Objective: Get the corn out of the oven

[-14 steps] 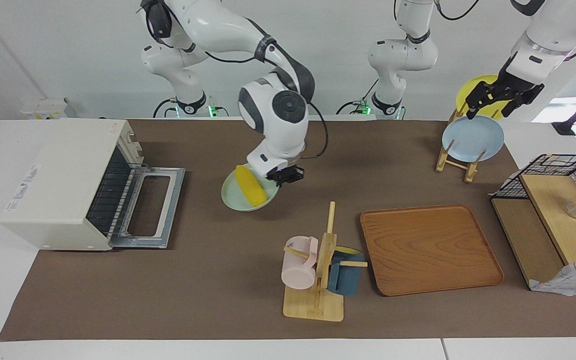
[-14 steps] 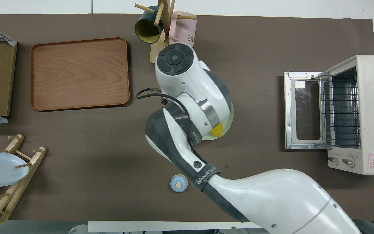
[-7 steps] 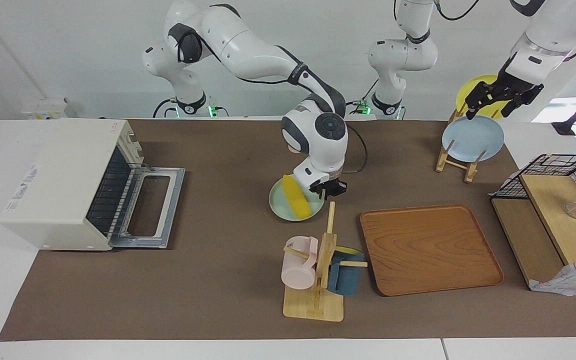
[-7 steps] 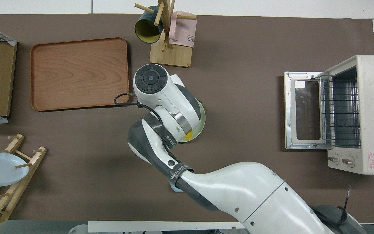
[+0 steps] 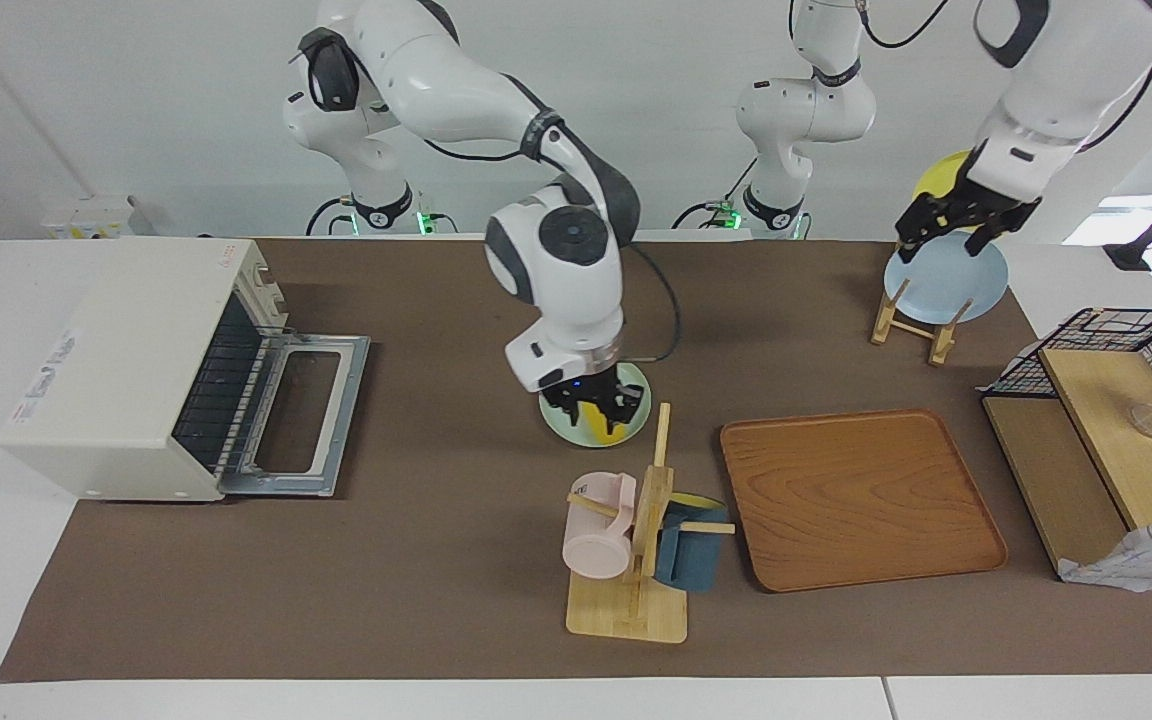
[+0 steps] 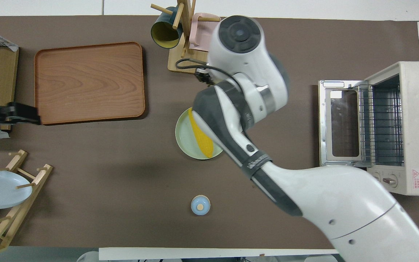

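My right gripper is hanging over the corn (image 6: 201, 139), far from the wooden tray (image 6: 90, 83). Next, I back that gripper clear and carry the corn there with my left gripper.
The yellow corn (image 6: 200, 136) lies on a pale green plate (image 6: 184, 136) that rests on the brown mat near the mug tree. In the facing view my right gripper (image 5: 596, 408) hangs just over the plate (image 5: 642, 393) with its fingers spread, and only a bit of the corn (image 5: 600, 422) shows between them. The cream-white oven (image 5: 136, 370) stands at the right arm's end of the table. Its door (image 5: 306, 415) is folded down flat and its rack is bare. My left gripper (image 5: 944, 222) is open, up over the edge of the wooden tray.
A mug tree (image 5: 636, 530) with a pink and a blue mug stands beside the plate, farther from the robots. A wooden tray (image 5: 861, 495), a rack with a blue plate (image 5: 944, 275), a wire basket with wooden boards (image 5: 1116, 430) and a small blue lidded pot (image 6: 200, 205) are also there.
My right arm carried the plate with the corn away from the oven, set it down by the mug tree and let go. My left gripper moved slightly lower and in toward the wooden tray.
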Available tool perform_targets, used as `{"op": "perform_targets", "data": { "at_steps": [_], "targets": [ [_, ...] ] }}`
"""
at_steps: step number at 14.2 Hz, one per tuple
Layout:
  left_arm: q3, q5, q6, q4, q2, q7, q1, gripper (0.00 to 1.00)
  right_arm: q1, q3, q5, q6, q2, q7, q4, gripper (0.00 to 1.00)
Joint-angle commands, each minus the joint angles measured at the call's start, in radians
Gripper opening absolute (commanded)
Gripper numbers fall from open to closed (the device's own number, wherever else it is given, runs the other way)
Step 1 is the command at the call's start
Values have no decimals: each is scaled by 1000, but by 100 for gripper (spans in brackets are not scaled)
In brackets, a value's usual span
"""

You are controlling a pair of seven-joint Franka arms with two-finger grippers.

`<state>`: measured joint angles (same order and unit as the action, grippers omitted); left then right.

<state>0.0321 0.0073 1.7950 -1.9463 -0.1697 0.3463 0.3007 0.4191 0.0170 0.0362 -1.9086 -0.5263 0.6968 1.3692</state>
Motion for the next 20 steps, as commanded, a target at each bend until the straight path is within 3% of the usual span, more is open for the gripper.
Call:
{"op": "perform_targets", "data": {
  "at_steps": [1, 3, 5, 10, 11, 12, 14, 16, 18, 20],
  "targets": [
    [-8, 3, 274, -132, 74, 299, 213, 100, -96, 12, -30, -36, 107, -120, 239, 12],
    [-8, 2, 427, -83, 212, 422, 318, 100, -190, 14, -74, -53, 147, -279, 356, 3],
    [-8, -3, 596, -56, 333, 570, 406, 100, -264, 14, -111, -169, 189, -359, 506, 1],
    [-5, 5, 655, 55, 551, 704, 502, 100, -304, 14, -226, -159, 207, -416, 568, 0],
    [-3, 5, 641, 69, 564, 709, 508, 56, -307, 14, -243, -161, 209, -424, 582, 0],
    [-4, 5, 629, 67, 565, 723, 508, 1, -306, 14, -254, -162, 212, -422, 591, 0],
    [-3, 5, 617, 75, 564, 737, 506, 0, -307, 14, -278, -170, 216, -427, 603, 0],
    [5, 5, 520, 137, 564, 731, 489, 0, -307, 14, -352, -153, 218, -445, 597, 0],
    [8, 10, 414, 136, 488, 691, 428, 0, -307, 15, -393, -75, 212, -477, 544, 0],
    [6, 10, 339, 107, 437, 524, 312, 0, -316, 15, -392, 29, 209, -549, 458, 0]
  ]
}}
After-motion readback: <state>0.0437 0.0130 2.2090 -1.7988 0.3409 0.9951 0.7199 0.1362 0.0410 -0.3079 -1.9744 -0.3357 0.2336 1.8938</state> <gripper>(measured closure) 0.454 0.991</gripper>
